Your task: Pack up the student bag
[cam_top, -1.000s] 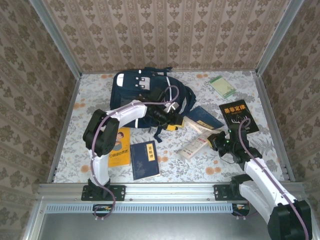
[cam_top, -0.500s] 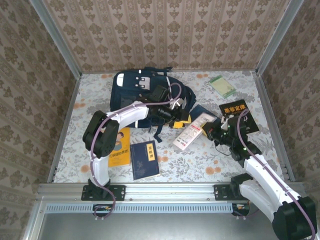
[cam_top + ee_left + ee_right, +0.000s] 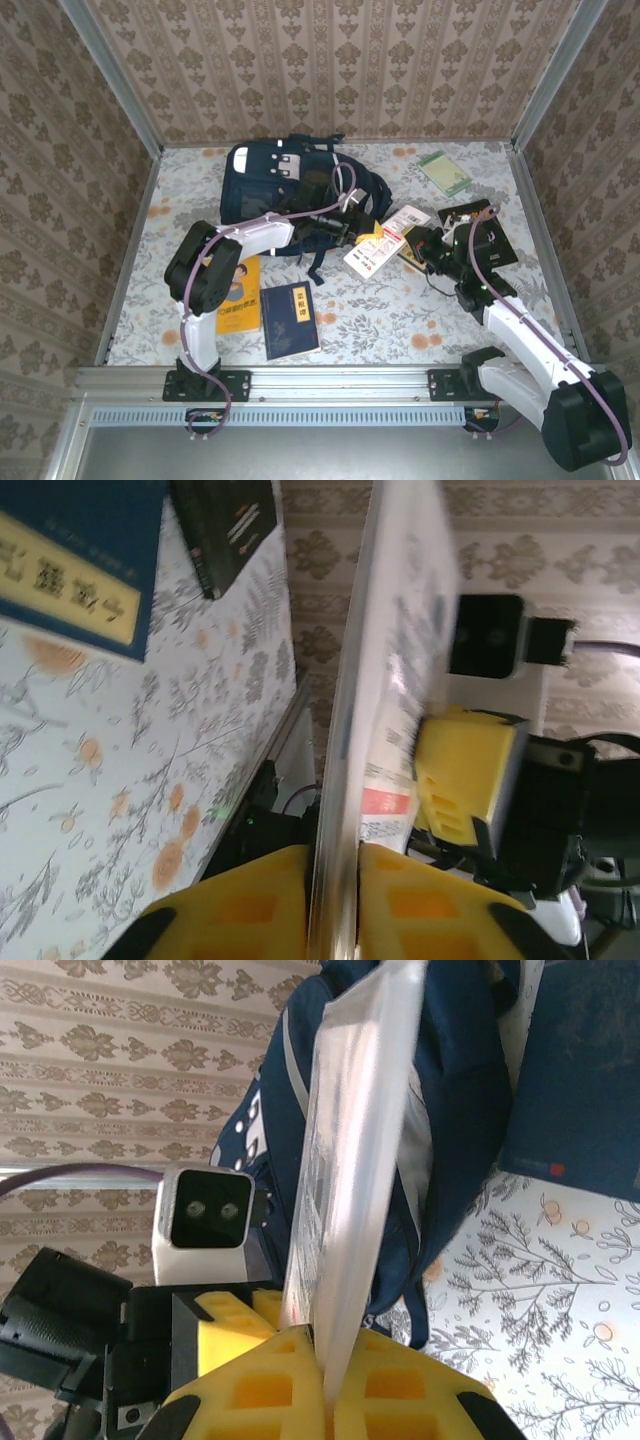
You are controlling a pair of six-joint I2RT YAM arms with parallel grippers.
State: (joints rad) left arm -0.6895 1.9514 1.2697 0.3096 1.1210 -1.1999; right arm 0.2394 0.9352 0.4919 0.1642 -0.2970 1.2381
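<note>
The bag's opening [image 3: 378, 201] is sagging next to the packet. Next, my left gripper pulls the bag's upper side [image 3: 326, 162] open and leaves the packet to my right gripper first.
The student bag [image 3: 265, 180], a navy backpack with white stripes, lies at the back centre of the table; its blue fabric [image 3: 455, 1100] also fills the top of the right wrist view. A flat white plastic packet [image 3: 383, 243] with a red label hangs just right of the bag, held at both ends. My left gripper [image 3: 362, 232] is shut on its bag-side end, the yellow pads [image 3: 255, 900] pressing its thin edge [image 3: 340, 780]. My right gripper [image 3: 413, 246] is shut on the other end, and the packet [image 3: 350, 1160] rises edge-on from my right gripper [image 3: 325, 1350].
A black book [image 3: 482, 230] lies at the right and a green-and-white card [image 3: 445, 172] at the back right. A yellow booklet [image 3: 240, 292] and a dark blue book [image 3: 290, 318] lie near the front left. Another blue book [image 3: 580, 1080] lies beside the bag.
My right gripper has lifted the white packet off the table and carried it up and left toward the bag. My left gripper has closed on its other end.
</note>
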